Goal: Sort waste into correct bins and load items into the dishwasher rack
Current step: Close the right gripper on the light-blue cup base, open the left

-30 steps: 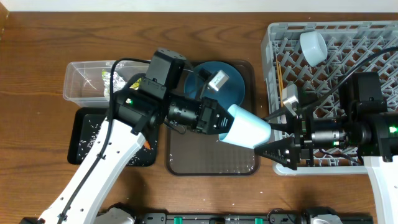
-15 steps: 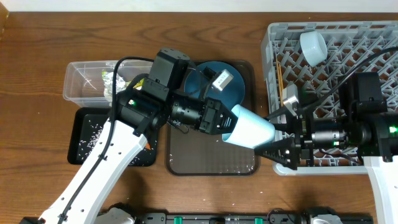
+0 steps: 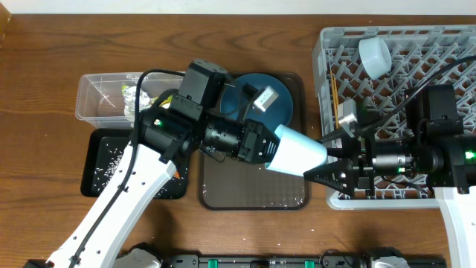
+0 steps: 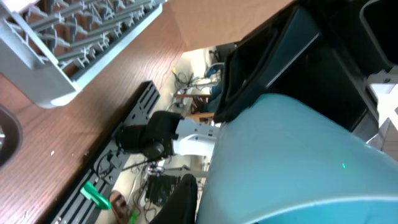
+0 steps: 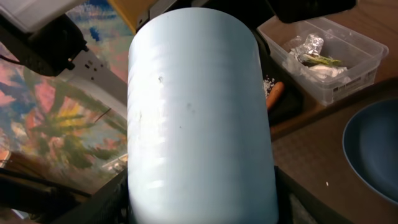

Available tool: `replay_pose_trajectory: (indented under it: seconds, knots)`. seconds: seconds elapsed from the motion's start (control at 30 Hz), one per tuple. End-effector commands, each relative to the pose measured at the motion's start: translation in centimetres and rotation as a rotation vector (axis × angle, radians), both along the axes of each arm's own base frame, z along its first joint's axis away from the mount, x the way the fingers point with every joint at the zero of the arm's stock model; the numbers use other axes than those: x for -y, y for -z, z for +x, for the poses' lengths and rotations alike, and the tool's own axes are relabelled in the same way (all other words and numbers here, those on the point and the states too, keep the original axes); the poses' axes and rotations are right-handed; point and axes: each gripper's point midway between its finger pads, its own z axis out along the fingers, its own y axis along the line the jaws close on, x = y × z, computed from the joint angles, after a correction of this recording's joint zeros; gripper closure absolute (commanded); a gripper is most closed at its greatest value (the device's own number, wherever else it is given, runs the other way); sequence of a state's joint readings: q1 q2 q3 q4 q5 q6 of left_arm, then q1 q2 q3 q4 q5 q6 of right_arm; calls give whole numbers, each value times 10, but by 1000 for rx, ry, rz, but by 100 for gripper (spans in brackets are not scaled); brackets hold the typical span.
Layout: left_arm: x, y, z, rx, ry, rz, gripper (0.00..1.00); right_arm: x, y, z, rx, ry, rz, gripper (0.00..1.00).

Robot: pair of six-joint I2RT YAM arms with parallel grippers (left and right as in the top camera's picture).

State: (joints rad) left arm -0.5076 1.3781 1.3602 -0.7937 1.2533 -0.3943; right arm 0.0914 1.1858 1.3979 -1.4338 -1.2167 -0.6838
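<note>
The light blue cup (image 3: 296, 151) is held by both grippers, so my left gripper should open and move away before my right gripper takes the cup into the dishwasher rack (image 3: 383, 93).
The light blue cup (image 3: 297, 152) hangs on its side over the brown tray's right edge, between the two arms. My left gripper (image 3: 265, 145) is shut on its rim end; one dark finger (image 4: 183, 199) lies against the cup wall (image 4: 298, 162). My right gripper (image 3: 321, 165) has its fingers pressed on both sides of the cup's base end, and the cup (image 5: 199, 112) fills that wrist view. The grey dishwasher rack (image 3: 327, 45) stands at the right, holding a white bowl (image 3: 375, 53) and chopsticks (image 3: 337, 93). The blue plate (image 3: 279, 112) lies on the tray.
The brown tray (image 3: 253, 190) sits mid-table. At the left, the clear tub (image 3: 100, 93) holds foil (image 5: 311, 43) and tissue. In front of it the black tub (image 3: 104, 160) holds rice grains and a carrot (image 5: 275, 94). The left arm crosses over both tubs.
The right gripper's fingers have drawn in from a wide spread onto the cup's base end. The left arm has carried the cup slightly right, toward the rack.
</note>
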Motion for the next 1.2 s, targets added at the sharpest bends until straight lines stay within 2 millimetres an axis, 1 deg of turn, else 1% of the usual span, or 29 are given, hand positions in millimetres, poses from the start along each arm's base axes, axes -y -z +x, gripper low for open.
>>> replay_pose_trajectory:
  seconds: [0.0,0.1,0.17,0.33,0.5,0.6,0.67,0.8,0.93,0.97,1.07,1.1,1.17]
  knots:
    - [0,6,-10,33,20,32,89,-3,-11,-2,52,-19,32,55]
    - [0,18,-12,27,2,95,89,-3,-12,1,69,-19,34,55]
    - [1,21,-14,30,3,115,88,-3,-12,2,79,-19,34,55]
    - [5,22,-22,35,28,121,88,-4,-15,6,92,-10,39,55]
    - [9,30,-23,64,22,164,87,-4,-19,14,75,15,50,56]
    - [9,30,-22,66,20,165,84,-4,-19,14,75,16,50,55]
    - [6,30,-18,68,6,163,83,-4,-17,15,70,21,42,53]
    - [-2,30,-4,63,-43,166,83,-3,-14,17,63,36,20,53]
    - [-6,30,3,62,-67,169,83,-2,-14,18,72,39,19,53]
    - [-7,31,3,64,-70,173,78,-3,-14,19,75,39,20,53]
    - [-9,36,9,82,-97,207,77,-3,-16,22,67,50,25,54]
    - [-10,38,11,89,-107,219,74,-3,-17,23,64,54,27,53]
    - [-12,42,15,101,-127,240,72,-3,-17,23,61,57,28,53]
